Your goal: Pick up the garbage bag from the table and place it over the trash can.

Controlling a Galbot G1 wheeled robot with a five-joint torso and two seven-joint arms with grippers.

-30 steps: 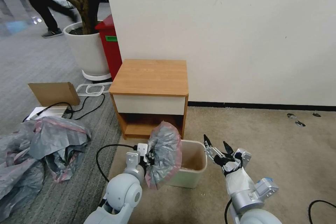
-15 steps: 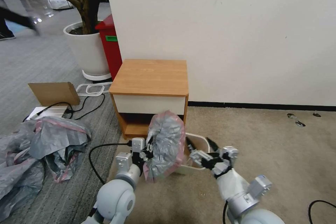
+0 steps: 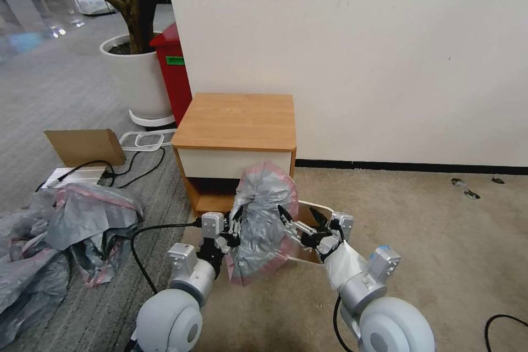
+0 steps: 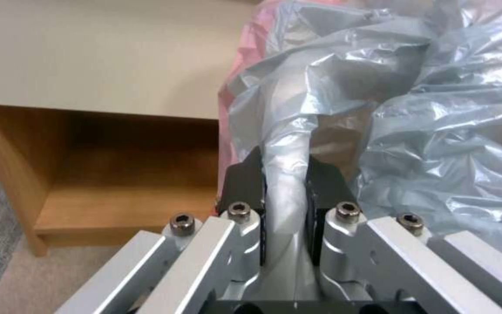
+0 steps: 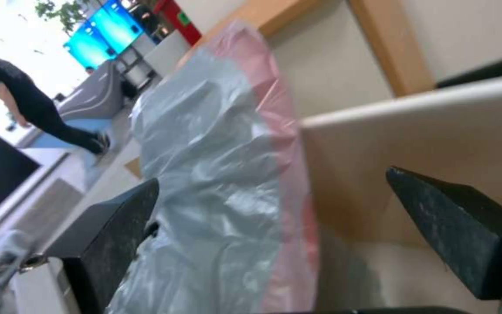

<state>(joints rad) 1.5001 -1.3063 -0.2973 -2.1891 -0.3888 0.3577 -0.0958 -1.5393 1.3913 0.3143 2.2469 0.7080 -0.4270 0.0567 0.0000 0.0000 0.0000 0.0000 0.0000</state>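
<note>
The garbage bag will open out over the trash can's entire opening when the robot draws the garbage bag's pink edge outward, because it hangs in slack, bunched wrinkles.
The garbage bag is crinkly grey plastic with a pink rim, and it hangs in the air in front of the table. My left gripper is shut on a fold of the garbage bag, pinched between its black pads. My right gripper is open just right of the bag, over the trash can, which is largely hidden behind the bag and arm. In the right wrist view the garbage bag's pink edge lies between the spread fingers, beside the trash can's cream rim.
A heap of grey-pink bags lies on the floor at left, with cables and a cardboard piece behind it. A red bin and a white planter stand left of the table. Beige carpet to the right is open floor.
Both arms have moved. The left gripper has carried the bag higher, and the right gripper has swung left across the trash can up to the bag's rim.
</note>
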